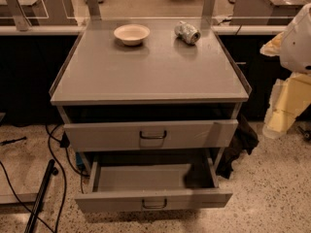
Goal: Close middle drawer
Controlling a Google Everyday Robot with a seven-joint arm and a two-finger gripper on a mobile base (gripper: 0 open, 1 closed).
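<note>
The middle drawer [153, 201] will slide in level and square when I push its front, because both sides [211, 171] of it go straight back under the top drawer.
A grey metal cabinet [150, 67] stands in the middle of the view. The middle drawer [154, 199] is pulled far out toward me, and its inside looks bare. It has a long low front with a small dark loop handle [154, 204]. Above it, the taller-fronted top drawer [151, 135] stands slightly out, with a dark gap under the cabinet top. The lowest drawer is hidden beneath the middle one. My arm's white casing [300, 38] is at the right edge. My gripper [284, 108] hangs below it as pale yellow parts, to the right of the cabinet and apart from both drawers.
A cream bowl [131, 33] and a crumpled can [187, 32] lie on the cabinet top near the back. Black cables [53, 149] and a dark pole [41, 195] lie on the speckled floor at left. A dark cloth [240, 144] hangs by the cabinet's right side.
</note>
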